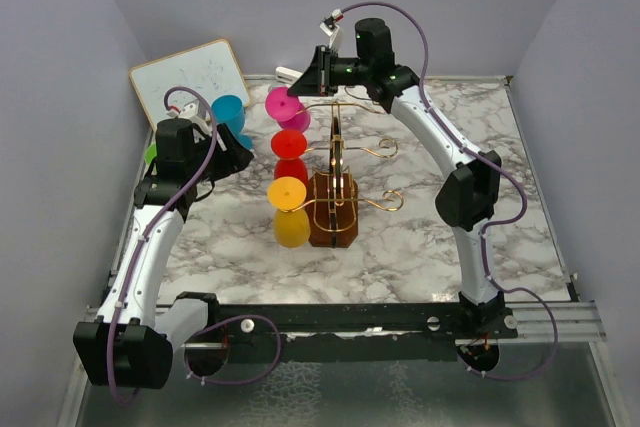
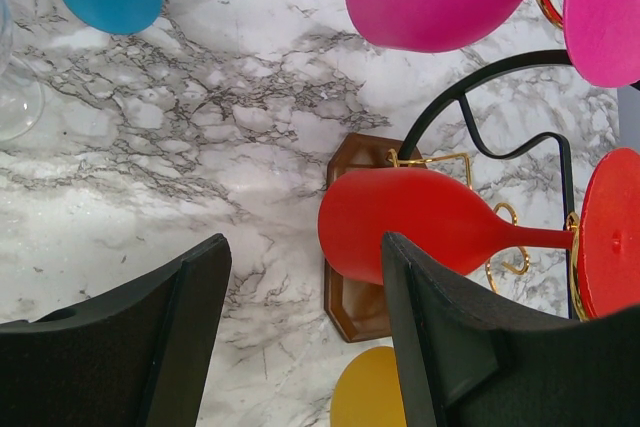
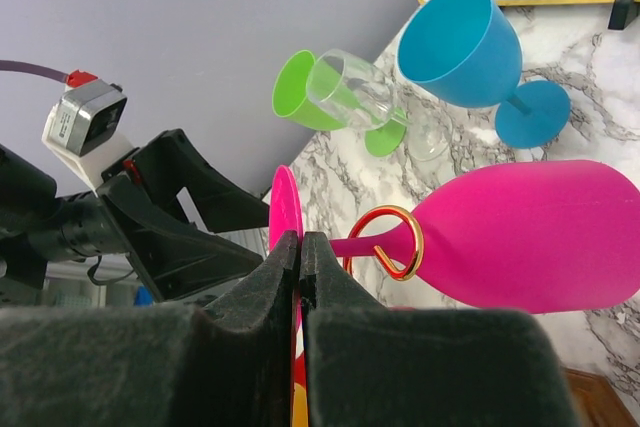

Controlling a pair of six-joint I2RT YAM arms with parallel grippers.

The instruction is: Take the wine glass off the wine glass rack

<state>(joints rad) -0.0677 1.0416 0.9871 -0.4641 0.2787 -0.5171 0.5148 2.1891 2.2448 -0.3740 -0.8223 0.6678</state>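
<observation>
The edge of the wine glass's pink foot is in my right gripper and the glass's stem is in the gold hook, so I should pull the stem clear and turn the bowl to my left gripper.
The wine glass rack, gold wire on a brown wooden base, stands mid-table. Three glasses hang bowl-down on its left side: a pink wine glass, a red one and a yellow one. My right gripper is at the rack's far end. In the right wrist view it is shut on the thin edge of the pink foot, and the pink stem sits in a gold hook. My left gripper is open and empty, with the red bowl just beyond its right finger.
A blue glass stands left of the rack, near my left arm. Beyond it are a green glass and a clear glass. A whiteboard leans at the back left. Grey walls enclose the marble table.
</observation>
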